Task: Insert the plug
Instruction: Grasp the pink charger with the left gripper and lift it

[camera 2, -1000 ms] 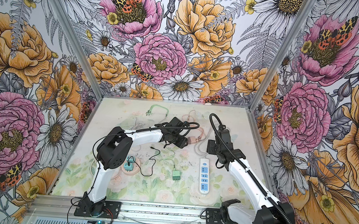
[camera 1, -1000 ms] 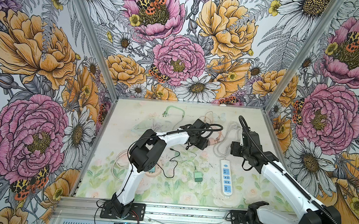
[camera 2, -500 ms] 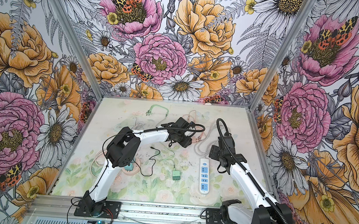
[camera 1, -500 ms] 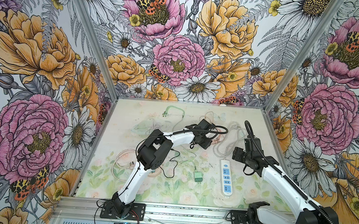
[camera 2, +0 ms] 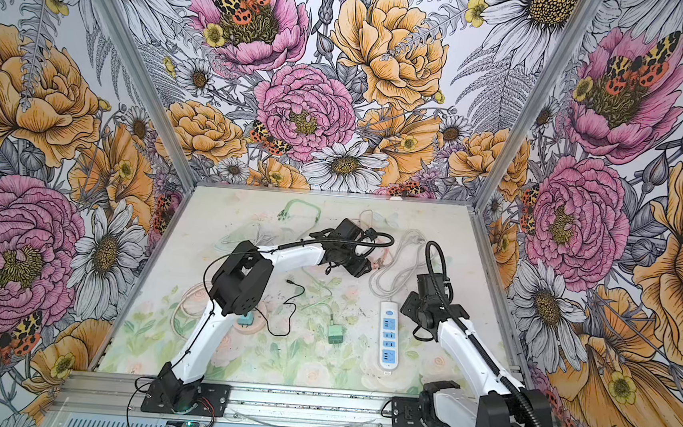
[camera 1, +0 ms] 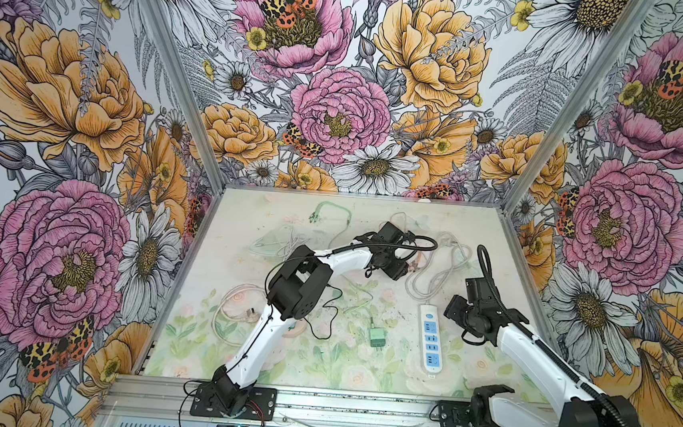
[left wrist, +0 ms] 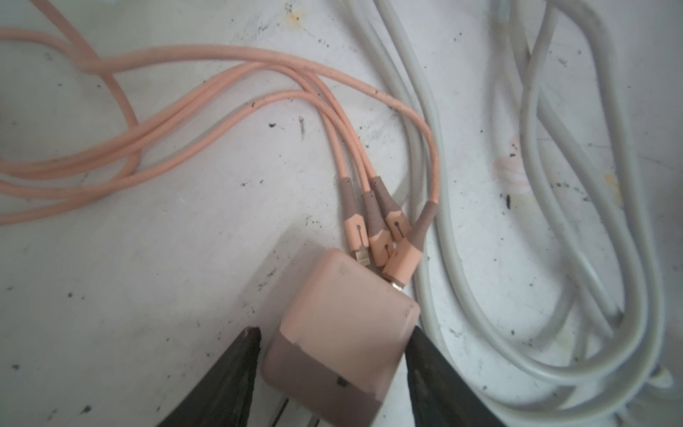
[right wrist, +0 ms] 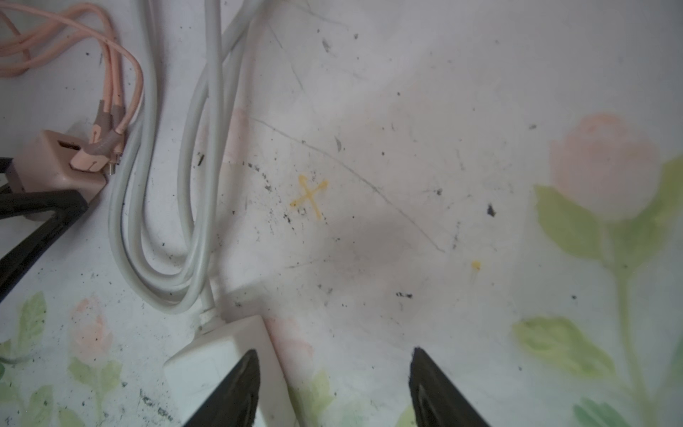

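Note:
Next, my left gripper lifts the cube and holds its cable end [left wrist: 370, 279] out to my right gripper, because the pink charger cube's prongs [left wrist: 280, 411] point back into my left gripper.
The plug [left wrist: 340, 325] is a pink charger cube lying on the table with pink cable ends [left wrist: 384, 229] resting against it. My left gripper [left wrist: 332, 332] is open and straddles the cube, with a gap at one finger and the other finger against its corner. In both top views the left gripper [camera 1: 404, 267] [camera 2: 362, 266] is far out over the table's middle. The white power strip [camera 1: 431, 338] [camera 2: 388, 335] lies to the right. My right gripper [right wrist: 332, 355] [camera 1: 454, 311] is open and empty, with one finger over the strip's cord end [right wrist: 214, 355].
The strip's white cord [left wrist: 554, 222] [camera 1: 439, 268] loops beside the plug. A green adapter [camera 1: 377, 337], a black cable [camera 1: 324, 305], a white cable coil [camera 1: 236, 310] and a green cable [camera 1: 329, 213] lie about the table. A yellow X [right wrist: 309, 197] marks the mat.
My right gripper has come toward the table's front and down beside the strip's cord end. The left arm's elbow has swung a little right while its gripper moved over and down to the plug.

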You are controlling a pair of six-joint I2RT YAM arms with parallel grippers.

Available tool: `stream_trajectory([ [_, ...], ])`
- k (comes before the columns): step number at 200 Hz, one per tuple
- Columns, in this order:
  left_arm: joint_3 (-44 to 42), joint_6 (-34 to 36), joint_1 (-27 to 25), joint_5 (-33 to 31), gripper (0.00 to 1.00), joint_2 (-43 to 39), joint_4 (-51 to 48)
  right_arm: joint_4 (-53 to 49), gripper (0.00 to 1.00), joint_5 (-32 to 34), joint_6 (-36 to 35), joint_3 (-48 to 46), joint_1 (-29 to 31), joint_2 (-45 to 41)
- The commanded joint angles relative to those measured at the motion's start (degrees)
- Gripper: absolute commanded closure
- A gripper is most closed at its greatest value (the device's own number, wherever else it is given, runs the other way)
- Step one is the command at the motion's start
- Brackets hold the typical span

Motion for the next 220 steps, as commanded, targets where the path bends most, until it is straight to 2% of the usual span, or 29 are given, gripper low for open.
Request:
stream_trajectory([
  [1,1.3,1.1,0.5,2.6,0.37,2.3,-0.7,-0.6,0.39,-1.4,4.3,-1.5,-0.4,-0.2],
  [27,0.8,0.8,0.2,2.2,0.44,2.6,-0.6,-0.7,0.44,-2.3,5.4,-3.0,-0.3,-0.4],
  [57,-0.9,0.9,-0.2,-0.2,0.6,2.0,-0.6,-0.6,0.51,-2.7,7.1,-4.2,0.9,-0.5],
  [72,-1.6,0.7,-0.3,-0.9,0.61,1.7,-0.3,-0.6,0.52,-2.7,8.0,-4.5,1.8,-0.2],
  [86,-2.3,0.6,-0.3,-1.3,0.66,1.2,0.3,-0.6,0.53,-2.6,8.9,-4.6,2.9,-0.2],
  [136,-5.8,-0.2,-0.1,-2.5,0.72,-2.6,2.8,-0.4,0.54,-1.3,14.3,-4.1,11.0,0.6],
  [182,-15.1,-3.9,0.5,-3.2,0.73,-11.9,8.4,0.8,0.54,-1.5,14.9,-3.0,12.5,2.9],
  [220,-23.5,-5.0,0.4,-4.1,0.74,-20.5,11.9,2.8,0.54,1.0,13.7,-0.2,13.6,6.9],
])
